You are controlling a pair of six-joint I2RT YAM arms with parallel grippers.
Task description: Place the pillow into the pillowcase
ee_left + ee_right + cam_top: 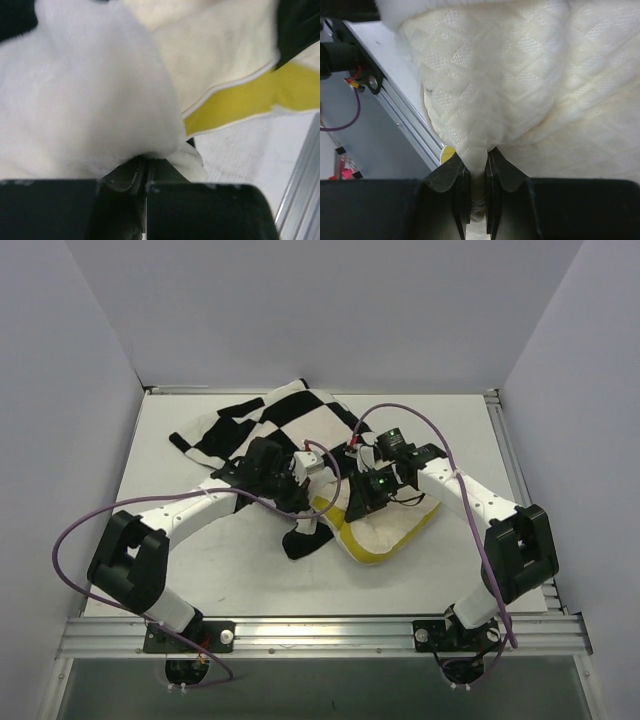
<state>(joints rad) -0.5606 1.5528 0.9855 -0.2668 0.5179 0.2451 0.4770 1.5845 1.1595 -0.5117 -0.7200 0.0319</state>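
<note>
The near part of the pillowcase is bunched up next to the pillow's yellow edge (347, 540), so the robot's left gripper should pull the pillowcase's black end (303, 543) straight while the right gripper keeps hold of the pillow.
The black-and-white checkered pillowcase (265, 425) lies crumpled at the back centre of the table, and a strip of it runs down to the near left of the pillow. The cream quilted pillow (395, 530) with its yellow side edge lies right of centre. My left gripper (300, 502) is shut on a white patch of the pillowcase (75, 100), close beside the pillow's yellow edge (240, 100). My right gripper (358, 502) is shut on a pinched fold of the pillow's quilted cover (520, 75). In the wrist views, both the left gripper (147, 162) and the right gripper (479, 160) have fabric between their jaws.
An aluminium rail (320, 635) runs along the table's near edge, and another rail (515, 470) runs along the right side. Purple cables loop over both arms. Grey walls close in the left, back and right. A rail (400, 120) also shows in the right wrist view.
</note>
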